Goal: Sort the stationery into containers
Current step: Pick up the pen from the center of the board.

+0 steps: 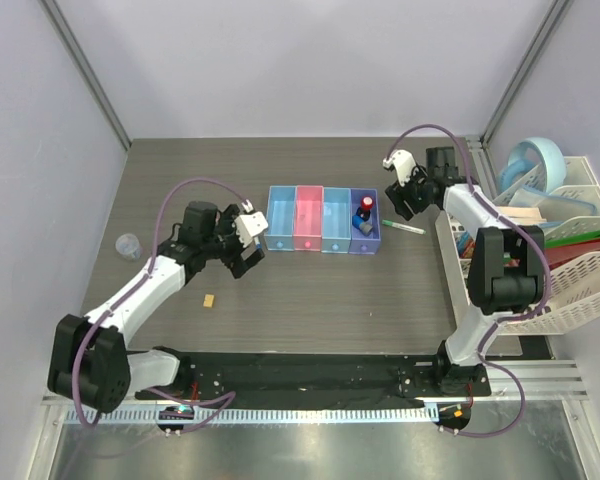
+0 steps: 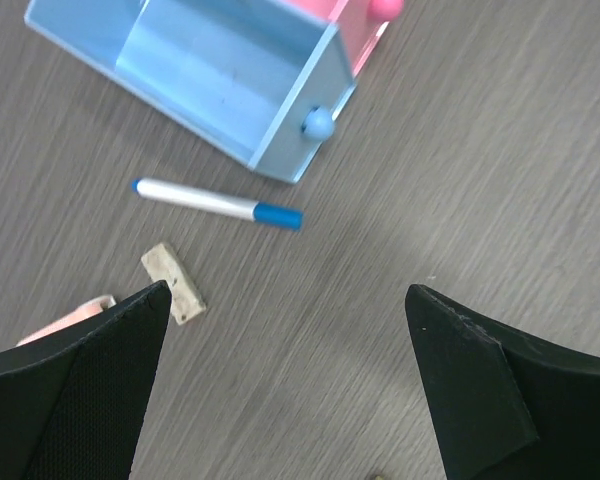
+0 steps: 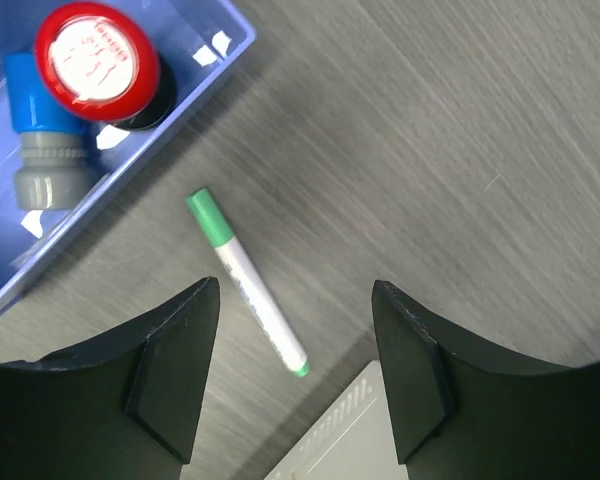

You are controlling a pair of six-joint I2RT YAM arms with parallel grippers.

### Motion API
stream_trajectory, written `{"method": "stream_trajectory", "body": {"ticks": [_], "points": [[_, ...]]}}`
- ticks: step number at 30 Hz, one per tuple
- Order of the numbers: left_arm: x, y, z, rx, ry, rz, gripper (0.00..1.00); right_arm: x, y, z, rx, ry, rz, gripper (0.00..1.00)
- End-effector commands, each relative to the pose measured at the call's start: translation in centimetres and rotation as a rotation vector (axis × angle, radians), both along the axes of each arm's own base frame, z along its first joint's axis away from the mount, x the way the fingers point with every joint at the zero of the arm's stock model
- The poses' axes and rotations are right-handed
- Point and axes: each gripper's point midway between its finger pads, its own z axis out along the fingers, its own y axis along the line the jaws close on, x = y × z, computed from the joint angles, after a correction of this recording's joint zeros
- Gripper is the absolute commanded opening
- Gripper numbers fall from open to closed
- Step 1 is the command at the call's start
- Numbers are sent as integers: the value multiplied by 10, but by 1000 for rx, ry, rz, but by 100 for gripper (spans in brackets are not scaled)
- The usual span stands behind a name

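The green-tipped pen (image 1: 401,227) lies clear of the darker blue bin, lengthwise through the gap between the fingers, so the robot's right gripper should keep going down until its fingers are on both sides of the pen's white body (image 1: 410,229).
The containers (image 1: 323,220) are a row of four joined bins: light blue, pink, light blue, darker blue. My left gripper (image 1: 246,250) hangs open at the row's left end. Below it lie a white pen with a blue cap (image 2: 217,203), a pale speckled block (image 2: 174,284) and a pink eraser (image 2: 68,318), half hidden by the left finger. A small tan block (image 1: 210,299) lies nearer the front. My right gripper (image 3: 295,300) is open above the green-tipped pen (image 3: 248,285) (image 1: 404,228). The red-capped bottle (image 3: 98,62) stands in the darker blue bin (image 3: 216,68).
A blue and grey item (image 3: 42,150) lies beside the bottle in the same bin. The big white rack (image 1: 570,250) with books and folders stands at the right; its corner (image 3: 350,430) is close under my right gripper. A clear round roll (image 1: 128,245) sits far left.
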Motion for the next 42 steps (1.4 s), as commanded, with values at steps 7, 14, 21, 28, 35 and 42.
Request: {"method": "stream_trajectory", "body": {"ticks": [7,14,21,28,35,42], "points": [[41,18,-3,117,-225,-118,100,16,2,-25,-14,67,81,68],[54,15,-17,197,-286,-244,100,2,-3,-48,-7,150,110,68],[66,7,-20,251,-337,-368,100,-13,-3,-59,-11,217,131,67],[75,3,-40,328,-362,-511,100,-25,-1,-81,7,291,122,52],[78,2,-64,397,-358,-641,100,-32,-3,-94,6,334,99,49],[76,8,-97,495,-337,-790,100,-35,-13,-98,27,351,61,49]]}}
